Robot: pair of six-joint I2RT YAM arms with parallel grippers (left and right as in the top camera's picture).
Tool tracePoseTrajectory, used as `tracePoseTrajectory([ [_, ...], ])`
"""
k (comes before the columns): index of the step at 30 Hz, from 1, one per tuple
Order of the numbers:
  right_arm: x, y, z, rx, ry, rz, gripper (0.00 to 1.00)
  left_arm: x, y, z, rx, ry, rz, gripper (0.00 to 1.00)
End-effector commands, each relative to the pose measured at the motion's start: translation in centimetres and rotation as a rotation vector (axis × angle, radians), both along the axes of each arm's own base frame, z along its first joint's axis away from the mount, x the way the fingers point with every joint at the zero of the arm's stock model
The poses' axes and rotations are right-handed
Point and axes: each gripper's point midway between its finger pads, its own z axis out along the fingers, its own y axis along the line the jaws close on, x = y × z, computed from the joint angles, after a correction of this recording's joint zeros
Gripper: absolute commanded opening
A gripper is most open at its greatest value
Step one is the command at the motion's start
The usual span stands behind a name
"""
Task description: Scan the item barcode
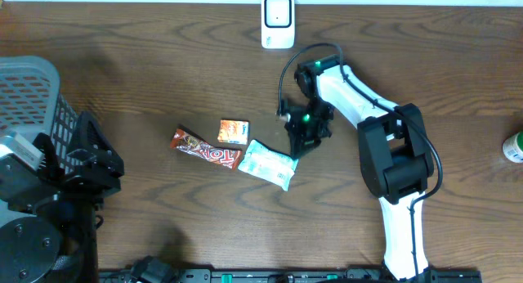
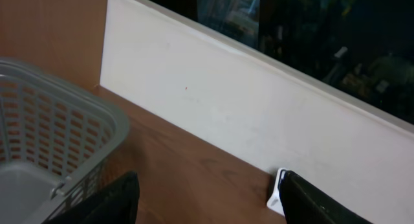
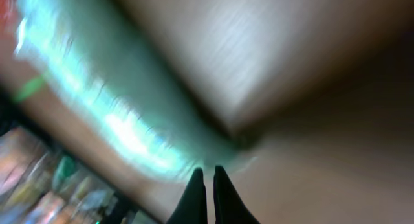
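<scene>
My right gripper's fingertips meet only the packet's thin corner (image 1: 293,160), so my right gripper should swing the packet round, back off and open to take it anew.
A white-and-teal packet (image 1: 268,163) lies mid-table beside a small orange box (image 1: 233,132) and a red-brown candy bar (image 1: 206,150). My right gripper (image 1: 296,149) is down at the packet's upper right corner. In the blurred right wrist view its fingertips (image 3: 196,177) stand almost together, and the packet's (image 3: 116,114) thin edge runs right into them, so the gripper (image 3: 207,175) looks shut on that edge. The white scanner (image 1: 278,21) stands at the table's far edge. My left gripper (image 2: 210,204) hangs open and empty at the left, beside the basket's corner.
A grey plastic basket (image 1: 29,91) sits at the far left next to the left arm (image 1: 82,164); its rim (image 2: 97,107) also shows in the left wrist view. A green bottle (image 1: 513,146) pokes in at the right edge. A white wall panel (image 2: 259,114) backs the table.
</scene>
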Motion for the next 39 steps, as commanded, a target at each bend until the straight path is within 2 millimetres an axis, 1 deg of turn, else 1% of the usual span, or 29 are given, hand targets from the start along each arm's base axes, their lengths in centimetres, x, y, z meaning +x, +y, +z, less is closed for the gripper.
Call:
tracePoseTrajectory([
  [1,-4.1,3.9,3.3,0.277,0.127,0.127,0.01,-0.4,0.1,0.2,-0.005,-0.002,-0.004,0.70],
  [3,-5.9,5.3,4.9,0.374,0.181,0.161,0.01,-0.4,0.1,-0.1,0.003,0.014,-0.004,0.70],
  [5,-7.1,6.1,5.6,0.406,0.211,0.185,0.01,-0.5,0.2,-0.5,0.012,0.031,-0.004,0.70],
  [7,-7.6,6.4,5.8,0.398,0.219,0.202,0.02,-0.6,0.2,-0.9,0.022,0.049,-0.003,0.70],
  [9,-7.3,6.1,5.3,0.371,0.189,0.213,0.02,-0.6,0.2,-1.1,0.028,0.059,-0.003,0.70],
  [10,-6.6,5.7,4.8,0.325,0.162,0.199,0.01,-0.6,0.2,-1.1,0.029,0.060,-0.003,0.70],
  [12,-4.0,4.1,2.9,0.155,0.075,0.122,0.01,-0.6,0.3,-1.2,0.029,0.061,-0.003,0.70],
  [14,-0.2,1.0,0.6,-0.084,-0.064,0.008,0.01,-0.6,0.2,-1.2,0.029,0.062,-0.004,0.70],
  [16,3.4,-1.6,-0.8,-0.234,-0.203,-0.071,0.01,-0.6,0.2,-1.2,0.029,0.063,-0.004,0.70],
  [17,5.0,-2.5,-1.3,-0.269,-0.265,-0.096,0.01,-0.6,0.2,-1.2,0.029,0.063,-0.004,0.70],
  [19,7.1,-3.0,-2.0,-0.252,-0.329,-0.128,0.01,-0.6,0.2,-1.2,0.029,0.063,-0.004,0.70],
  [20,7.7,-3.0,-2.3,-0.235,-0.341,-0.145,0.01,-0.6,0.2,-1.2,0.029,0.063,-0.004,0.70],
  [21,7.9,-2.9,-2.5,-0.215,-0.338,-0.157,0.01,-0.6,0.2,-1.2,0.029,0.064,-0.004,0.70],
  [24,7.4,-2.1,-3.2,-0.143,-0.302,-0.142,0.01,-0.7,0.3,-1.3,0.032,0.069,-0.004,0.70],
  [27,7.0,-1.9,-3.3,-0.137,-0.296,-0.120,0.01,-0.7,0.3,-1.3,0.032,0.069,-0.004,0.70],
  [29,6.3,-1.8,-3.1,-0.142,-0.272,-0.118,0.01,-0.7,0.3,-1.3,0.032,0.069,-0.004,0.70],
  [30,5.8,-1.6,-3.0,-0.140,-0.249,-0.121,0.01,-0.7,0.3,-1.3,0.032,0.069,-0.004,0.70],
  [32,4.1,-0.9,-2.5,-0.124,-0.164,-0.146,0.01,-0.7,0.3,-1.4,0.032,0.070,-0.004,0.70],
  [35,1.4,0.8,-1.4,-0.091,-0.031,-0.184,0.01,-0.7,0.3,-1.4,0.032,0.070,-0.004,0.70],
  [36,0.8,1.3,-1.1,-0.086,-0.006,-0.185,0.01,-0.7,0.3,-1.4,0.032,0.070,-0.004,0.70],
  [39,-0.1,2.0,-0.8,-0.109,0.000,-0.179,0.01,-0.7,0.3,-1.4,0.033,0.072,-0.004,0.70],
])
